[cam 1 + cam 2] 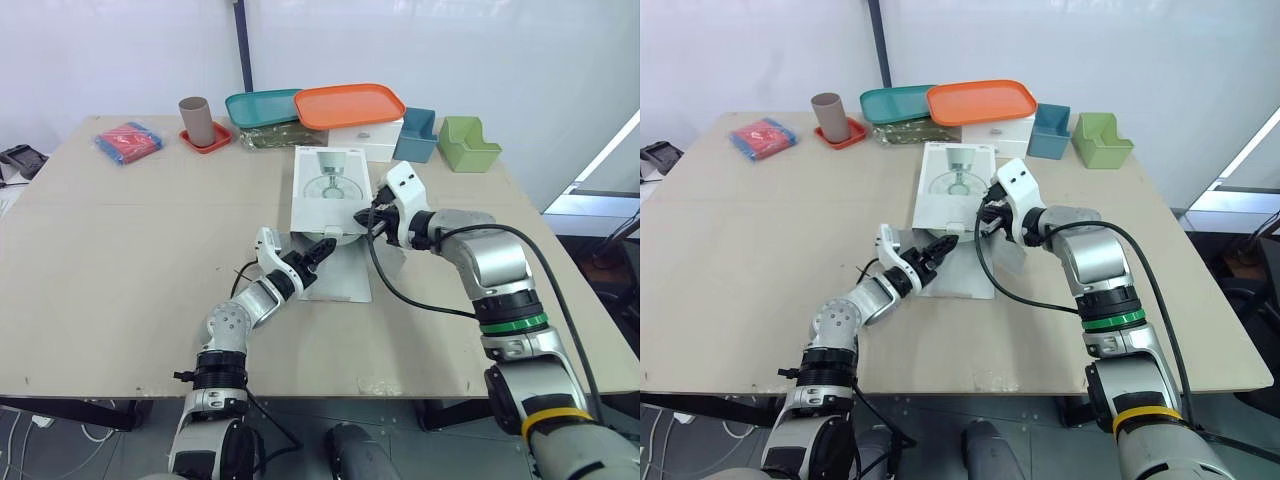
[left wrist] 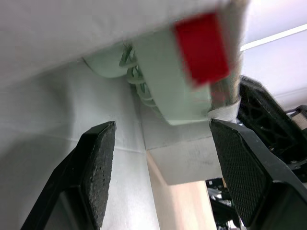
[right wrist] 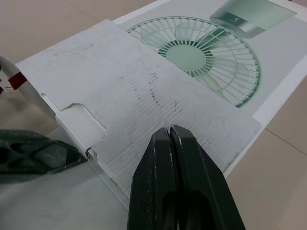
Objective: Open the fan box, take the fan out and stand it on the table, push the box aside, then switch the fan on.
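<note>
I see the fan's head point(image 2: 170, 81) at the opening of the box, so I expect the hidden base to come out after the head when I pull.
The white fan box point(image 1: 325, 185) lies flat mid-table, a fan picture on its top. Its near end is open, with one flap point(image 1: 340, 280) spread on the table and another flap point(image 3: 144, 91) folded back over the top. My right gripper point(image 1: 365, 218) is shut, its fingertips point(image 3: 170, 136) resting on that folded flap with nothing between them. My left gripper point(image 1: 325, 248) is open at the box's mouth. Between its fingers point(image 2: 98, 167) the pale green fan point(image 2: 168, 91) with a red ribbon point(image 2: 201, 48) sticks out of the box, touching neither pad.
Along the far edge stand a brown tube on a red coaster point(image 1: 197, 120), a teal tray point(image 1: 262, 105), an orange tray point(image 1: 350, 103) on a white box, a blue bin point(image 1: 415, 135) and a green bin point(image 1: 468, 143). A red packet point(image 1: 128, 140) lies far left.
</note>
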`<move>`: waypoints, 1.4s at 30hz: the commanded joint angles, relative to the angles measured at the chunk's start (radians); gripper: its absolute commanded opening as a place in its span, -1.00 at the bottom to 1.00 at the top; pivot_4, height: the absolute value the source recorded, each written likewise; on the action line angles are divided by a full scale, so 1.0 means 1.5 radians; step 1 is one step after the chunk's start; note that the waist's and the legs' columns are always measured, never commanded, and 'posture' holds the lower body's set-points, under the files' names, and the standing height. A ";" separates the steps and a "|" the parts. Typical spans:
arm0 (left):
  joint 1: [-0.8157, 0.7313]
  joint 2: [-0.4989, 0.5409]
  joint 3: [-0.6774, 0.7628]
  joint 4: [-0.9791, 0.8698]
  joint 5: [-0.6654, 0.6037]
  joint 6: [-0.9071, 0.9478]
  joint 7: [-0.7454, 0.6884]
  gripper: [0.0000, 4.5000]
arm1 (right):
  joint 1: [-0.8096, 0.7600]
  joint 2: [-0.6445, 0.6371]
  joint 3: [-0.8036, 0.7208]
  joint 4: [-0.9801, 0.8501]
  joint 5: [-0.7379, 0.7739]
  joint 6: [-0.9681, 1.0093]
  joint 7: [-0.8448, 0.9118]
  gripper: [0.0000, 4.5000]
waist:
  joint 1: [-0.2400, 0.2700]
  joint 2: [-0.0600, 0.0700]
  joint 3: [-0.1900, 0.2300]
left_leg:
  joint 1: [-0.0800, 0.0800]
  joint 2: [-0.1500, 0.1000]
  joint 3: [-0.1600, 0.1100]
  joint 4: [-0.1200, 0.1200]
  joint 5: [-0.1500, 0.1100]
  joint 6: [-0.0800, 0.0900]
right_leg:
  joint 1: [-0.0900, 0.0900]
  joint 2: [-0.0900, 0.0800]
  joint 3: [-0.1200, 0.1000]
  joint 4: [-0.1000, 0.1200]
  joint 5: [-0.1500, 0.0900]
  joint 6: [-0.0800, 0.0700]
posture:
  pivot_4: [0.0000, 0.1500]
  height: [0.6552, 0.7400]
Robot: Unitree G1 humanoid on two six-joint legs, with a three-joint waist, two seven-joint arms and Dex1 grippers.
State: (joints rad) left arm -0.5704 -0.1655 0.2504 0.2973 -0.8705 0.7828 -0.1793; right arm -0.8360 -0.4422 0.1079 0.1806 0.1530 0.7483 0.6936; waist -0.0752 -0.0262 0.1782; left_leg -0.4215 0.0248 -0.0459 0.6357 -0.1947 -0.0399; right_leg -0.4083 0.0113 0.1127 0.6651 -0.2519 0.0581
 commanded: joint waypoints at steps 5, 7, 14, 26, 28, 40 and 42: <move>-0.032 -0.025 -0.012 -0.005 -0.003 -0.012 -0.017 0.48 | -0.001 -0.002 -0.007 -0.033 0.008 0.005 -0.001 -1.00 | 0.000 0.000 0.000 | 0.000 0.000 0.000 0.000 0.000 0.000 | 0.000 0.000 0.000 0.000 0.000 0.000 | 1.00 1.00; -0.030 -0.027 -0.010 -0.010 -0.008 -0.017 -0.021 0.48 | 0.000 -0.002 -0.007 -0.033 0.008 0.006 -0.002 -1.00 | 0.000 0.000 0.000 | 0.000 0.000 0.000 0.000 0.000 0.000 | 0.000 0.000 0.000 0.000 0.000 0.000 | 1.00 1.00; -0.034 -0.044 0.008 0.003 -0.033 -0.027 -0.011 0.48 | 0.003 -0.004 -0.005 -0.039 0.009 0.011 -0.001 -1.00 | 0.000 0.000 0.000 | 0.000 0.000 0.000 0.000 0.000 0.000 | 0.000 0.000 0.000 0.000 0.000 0.000 | 1.00 1.00; -0.061 -0.048 -0.009 0.046 -0.028 -0.064 -0.025 0.48 | 0.007 -0.009 -0.005 -0.051 0.009 0.021 -0.001 -1.00 | 0.000 0.000 0.000 | 0.000 0.000 0.000 0.000 0.000 0.000 | 0.000 0.000 0.000 0.000 0.000 0.000 | 1.00 1.00; -0.060 -0.048 -0.012 0.047 -0.031 -0.067 -0.028 0.48 | 0.008 -0.009 -0.005 -0.054 0.009 0.024 -0.002 -1.00 | 0.000 0.000 0.000 | 0.000 0.000 0.000 0.000 0.000 0.000 | 0.000 0.000 0.000 0.000 0.000 0.000 | 1.00 1.00; -0.063 -0.049 -0.013 0.067 -0.033 -0.072 -0.028 0.48 | 0.018 -0.013 -0.003 -0.073 0.011 0.033 0.001 -1.00 | 0.000 0.000 0.000 | 0.000 0.000 0.000 0.000 0.000 0.000 | 0.000 0.000 0.000 0.000 0.000 0.000 | 1.00 1.00; -0.063 -0.049 -0.015 0.069 -0.033 -0.071 -0.028 0.48 | 0.018 -0.013 -0.002 -0.074 0.011 0.033 0.001 -1.00 | 0.000 0.000 0.000 | 0.000 0.000 0.000 0.000 0.000 0.000 | 0.000 0.000 0.000 0.000 0.000 0.000 | 1.00 1.00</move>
State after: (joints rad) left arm -0.5793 -0.1649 0.2312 0.3891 -0.9131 0.6751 -0.2234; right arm -0.8028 -0.4510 0.1080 0.1048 0.1620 0.7973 0.6936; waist -0.0756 -0.0264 0.1783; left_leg -0.4219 0.0247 -0.0460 0.6352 -0.1947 -0.0399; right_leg -0.4087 0.0113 0.1127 0.6646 -0.2521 0.0582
